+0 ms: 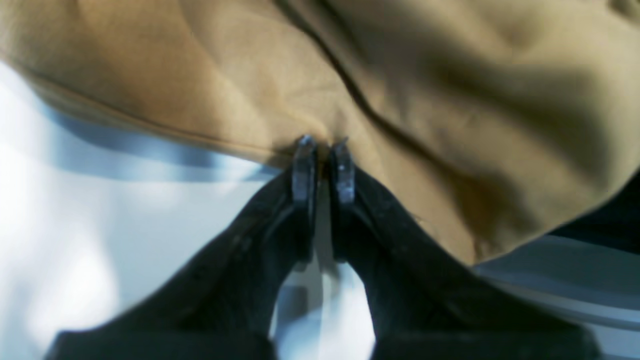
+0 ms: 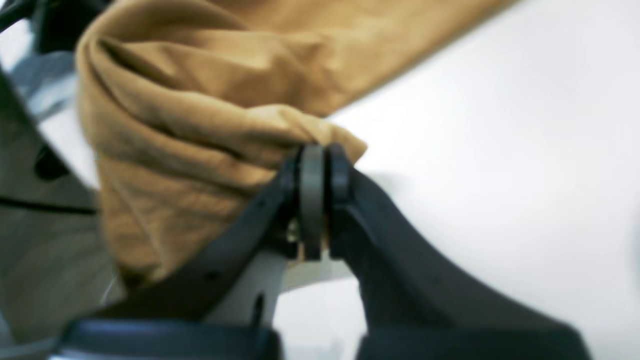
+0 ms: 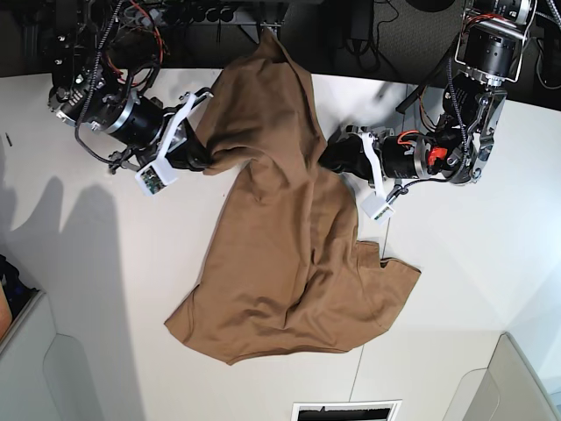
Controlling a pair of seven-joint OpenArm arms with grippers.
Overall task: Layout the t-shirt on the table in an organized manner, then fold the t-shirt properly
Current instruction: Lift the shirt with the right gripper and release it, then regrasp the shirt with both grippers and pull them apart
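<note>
The t-shirt's upper part (image 3: 263,156) hangs slack between my grippers, so I should keep pulling with my right gripper toward the clear table (image 3: 89,180) until it stretches straight, then let go.
The tan t-shirt (image 3: 280,254) lies rumpled on the white table (image 3: 105,289), its upper part lifted and stretched between my two grippers. On the right of the base view, my left gripper (image 3: 327,159) is shut on the shirt's edge. The left wrist view shows its fingertips (image 1: 322,150) pinching the hem of the t-shirt (image 1: 400,75) above the table (image 1: 100,225). At the left of the base view, my right gripper (image 3: 209,158) is shut on a bunched fold. In the right wrist view its pads (image 2: 324,155) clamp a gathered corner of the t-shirt (image 2: 200,115) over the table (image 2: 500,150).
Cables and dark equipment (image 3: 219,13) line the table's far edge. A thin dark seam (image 3: 359,377) runs to the front edge, ending by a slotted panel (image 3: 346,410). Grey bins stand at the front left (image 3: 26,368) and front right (image 3: 517,386) corners.
</note>
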